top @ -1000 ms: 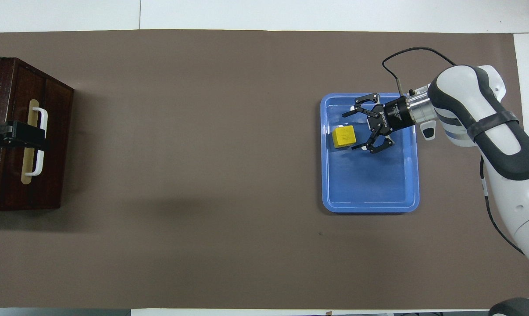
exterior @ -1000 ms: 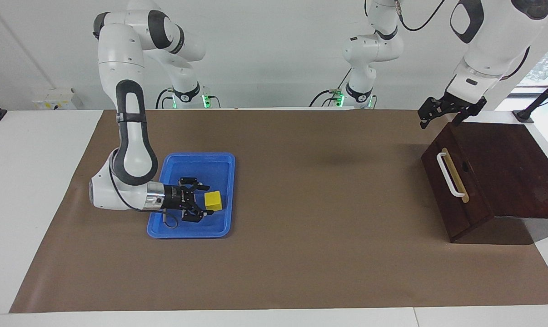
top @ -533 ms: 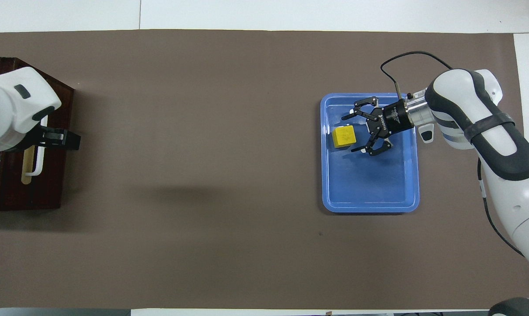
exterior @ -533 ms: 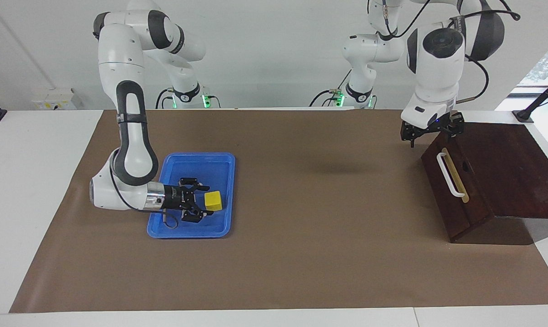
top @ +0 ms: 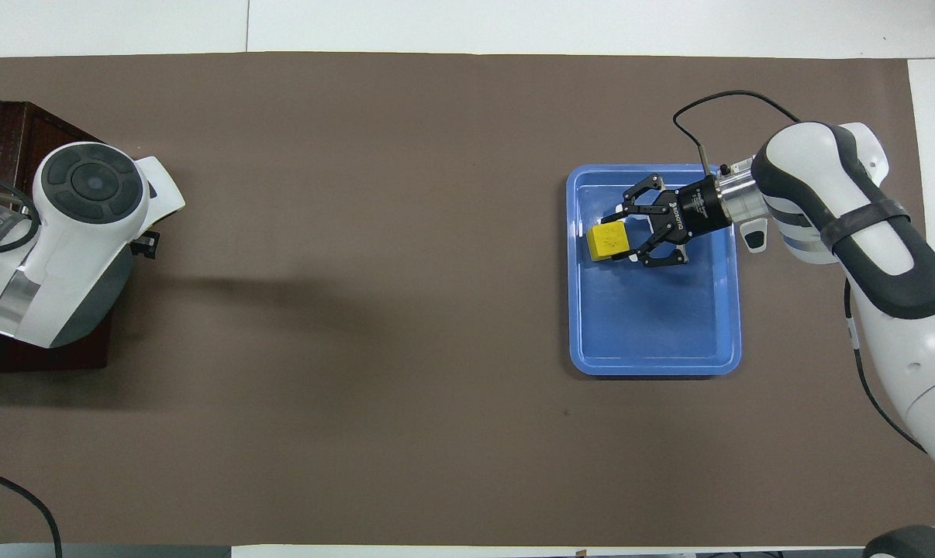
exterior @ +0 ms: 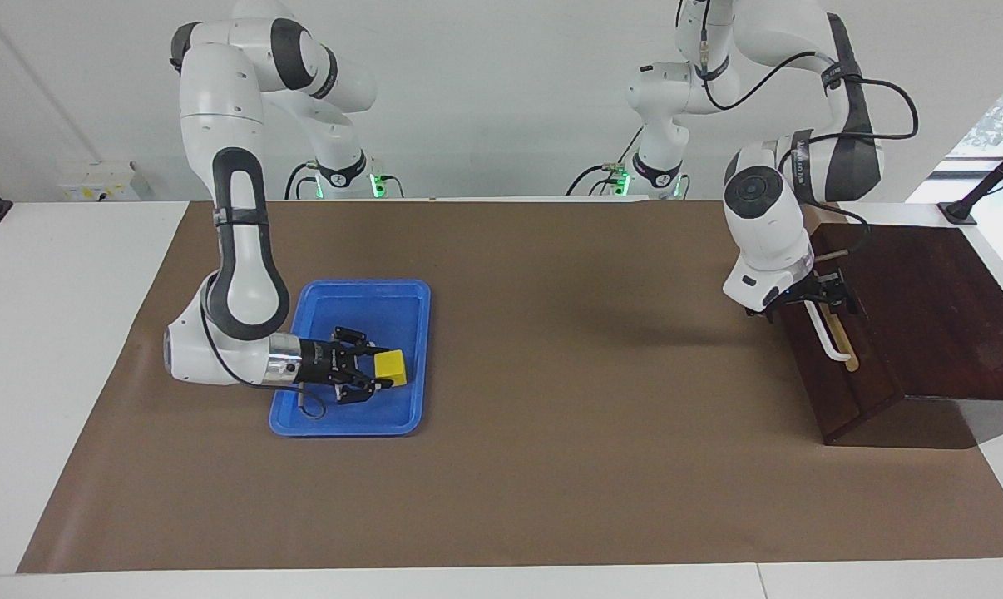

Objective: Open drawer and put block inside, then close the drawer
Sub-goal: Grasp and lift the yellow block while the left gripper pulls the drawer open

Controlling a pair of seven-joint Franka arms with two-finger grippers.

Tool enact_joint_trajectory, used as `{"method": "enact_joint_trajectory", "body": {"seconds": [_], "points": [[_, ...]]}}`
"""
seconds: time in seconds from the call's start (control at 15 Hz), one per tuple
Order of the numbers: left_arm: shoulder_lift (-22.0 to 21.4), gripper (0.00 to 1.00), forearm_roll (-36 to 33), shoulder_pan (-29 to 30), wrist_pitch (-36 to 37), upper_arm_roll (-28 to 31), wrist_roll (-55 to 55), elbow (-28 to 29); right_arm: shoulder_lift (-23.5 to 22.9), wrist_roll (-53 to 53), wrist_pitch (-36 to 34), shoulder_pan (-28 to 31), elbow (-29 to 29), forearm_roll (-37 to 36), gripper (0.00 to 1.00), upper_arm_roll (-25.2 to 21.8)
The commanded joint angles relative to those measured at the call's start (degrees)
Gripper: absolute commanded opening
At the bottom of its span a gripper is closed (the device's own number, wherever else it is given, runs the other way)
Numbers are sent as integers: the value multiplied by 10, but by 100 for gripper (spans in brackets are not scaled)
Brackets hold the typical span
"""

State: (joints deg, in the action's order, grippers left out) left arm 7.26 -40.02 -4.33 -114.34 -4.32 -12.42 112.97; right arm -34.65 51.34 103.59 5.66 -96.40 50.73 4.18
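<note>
The drawer (top: 87, 352) will come straight out over the clear brown mat when I pull, because the cabinet's straight front (top: 46, 130) faces that mat.
The yellow block (exterior: 391, 367) (top: 608, 240) lies in the blue tray (exterior: 345, 427) (top: 653, 367). My right gripper (exterior: 378, 371) (top: 627, 237) reaches in level from the right arm's end of the table and is shut on the block's two sides. The dark wooden drawer (exterior: 842, 391) is closed in its cabinet (exterior: 926, 299) (top: 6, 128) at the left arm's end. My left gripper (exterior: 830, 293) stands open at the end of the white handle (exterior: 832, 341) nearer to the robots. In the overhead view the left arm covers the drawer front and handle.
A brown mat (exterior: 551, 466) (top: 359, 349) covers the table between tray and cabinet. The left arm's wrist and cable hang over the cabinet's front corner.
My right gripper has closed on the block. The left arm has swung down from above the cabinet's top edge to the drawer handle.
</note>
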Motion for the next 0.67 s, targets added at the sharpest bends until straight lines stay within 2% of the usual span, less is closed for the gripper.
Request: {"method": "enact_joint_trajectory", "body": {"seconds": [0.0, 0.27, 0.6], "points": [[-4, 100, -18, 12, -25, -2, -15, 21, 12, -4, 9, 3, -8, 16, 0, 0], [-3, 100, -28, 19, -50, -2, -21, 41, 28, 16, 7, 3, 1, 12, 0, 0], [9, 100, -29, 20, -70, -2, -22, 49, 90, 102, -15, -16, 35, 5, 0, 2]]}}
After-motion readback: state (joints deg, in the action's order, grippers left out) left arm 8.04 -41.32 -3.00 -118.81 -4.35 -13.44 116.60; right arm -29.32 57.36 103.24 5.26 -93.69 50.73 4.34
